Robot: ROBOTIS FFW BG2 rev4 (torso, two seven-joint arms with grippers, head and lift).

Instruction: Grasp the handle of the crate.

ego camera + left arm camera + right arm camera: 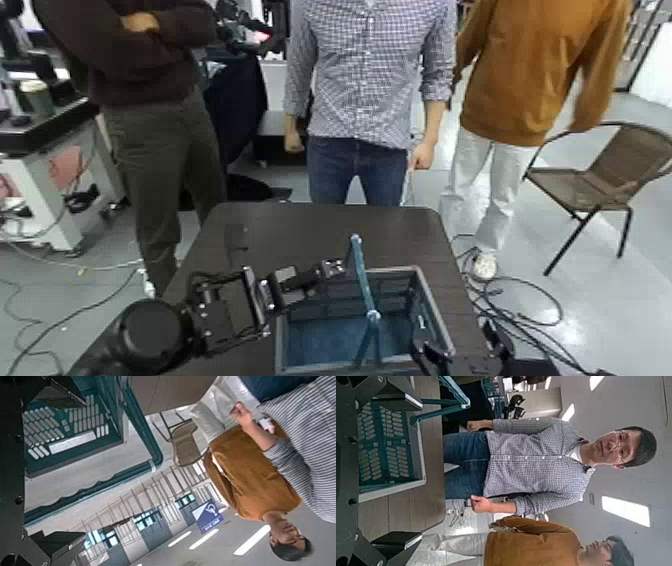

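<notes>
I expect the crate (pixel 325 340) to follow underneath when I pull the teal handle (pixel 364 279) closer, because the handle stands raised and its arms run down to the crate.
The crate (pixel 425 300) stands at the near edge of the dark table (pixel 300 230), dark grey with a pale rim and a teal inside bottom. Its handle (pixel 362 285), a thin teal bar with a pale joint, stands raised over the crate's middle. My left gripper (pixel 328 269) is at the crate's far left corner, left of the handle, open and empty. My right gripper (pixel 445 356) is at the crate's near right corner, open and empty. The left wrist view shows the crate (pixel 67 427) and handle (pixel 149 443) beyond the left gripper (pixel 79 469). The right wrist view shows the crate (pixel 383 447) and handle (pixel 447 408) beyond the right gripper (pixel 411 471).
Three people stand behind the table: one in a dark top (pixel 150 60), one in a checked shirt (pixel 365 70), one in an orange top (pixel 530 60). A metal chair (pixel 605 170) stands at the right, a cart (pixel 40 150) at the left, and cables (pixel 520 300) lie on the floor.
</notes>
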